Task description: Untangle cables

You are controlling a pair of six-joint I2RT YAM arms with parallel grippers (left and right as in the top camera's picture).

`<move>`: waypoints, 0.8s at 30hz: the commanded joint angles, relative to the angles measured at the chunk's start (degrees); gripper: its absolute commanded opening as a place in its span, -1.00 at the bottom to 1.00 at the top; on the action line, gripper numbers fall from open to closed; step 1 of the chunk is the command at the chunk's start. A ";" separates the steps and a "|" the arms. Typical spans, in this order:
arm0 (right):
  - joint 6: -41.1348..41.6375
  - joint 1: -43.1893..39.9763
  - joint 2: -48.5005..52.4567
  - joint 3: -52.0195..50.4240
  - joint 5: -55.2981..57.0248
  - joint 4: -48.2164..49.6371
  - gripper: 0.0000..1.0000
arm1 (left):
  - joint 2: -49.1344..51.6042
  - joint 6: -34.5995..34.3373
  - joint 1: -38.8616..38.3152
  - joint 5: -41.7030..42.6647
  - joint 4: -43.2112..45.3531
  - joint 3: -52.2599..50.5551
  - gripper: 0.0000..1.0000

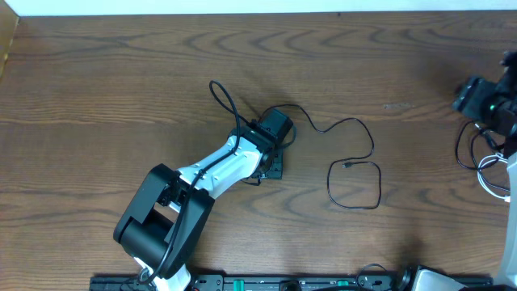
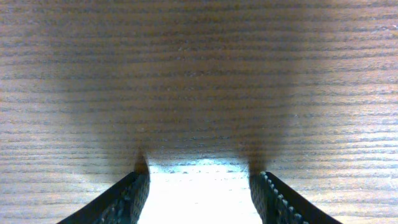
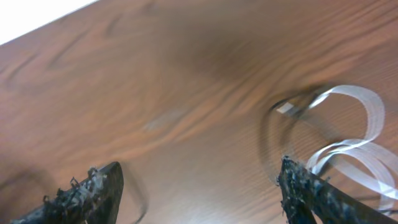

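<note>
My right gripper should carry on, because the thin black cord's open loop [image 1: 380, 184] is clear of the white cord. It should move on toward that loop [image 1: 331, 179] until its fingers close there.
A thin black cord [image 1: 355, 166] lies loose on the wooden table right of centre, curling into an open loop with a small plug at its end. My left gripper [image 1: 271, 166] is low over the table at the cord's left end. In the left wrist view it [image 2: 199, 180] is open, with only bare wood and glare between the fingers. A thin white cord [image 1: 491, 182] lies coiled at the far right edge. My right gripper [image 1: 483, 101] hovers above it. In the right wrist view it [image 3: 199, 180] is open and empty, with the white cord [image 3: 360, 124] and a blurred dark loop [image 3: 273, 124] just beyond the right finger.
The left arm's own thicker black wire [image 1: 222, 97] arches out behind its wrist. A rail with fittings [image 1: 283, 283] runs along the table's front edge. The table's far edge [image 1: 258, 14] meets a white surface.
</note>
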 commanded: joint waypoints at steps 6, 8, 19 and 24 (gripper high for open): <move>-6.10 4.79 4.42 -0.09 -15.56 -13.16 0.51 | 1.70 0.09 0.24 1.44 -0.72 -2.10 0.17; -6.99 6.86 6.14 -0.11 -15.52 -16.28 0.53 | 1.70 0.09 0.24 1.44 -0.74 -2.10 0.17; -9.25 14.84 16.09 -0.37 -15.39 -21.94 0.43 | 1.70 0.13 0.24 1.38 -1.22 -2.10 0.17; -9.25 18.80 19.32 -0.39 -15.52 -25.05 0.43 | 1.70 0.13 0.24 1.38 -1.64 -2.10 0.17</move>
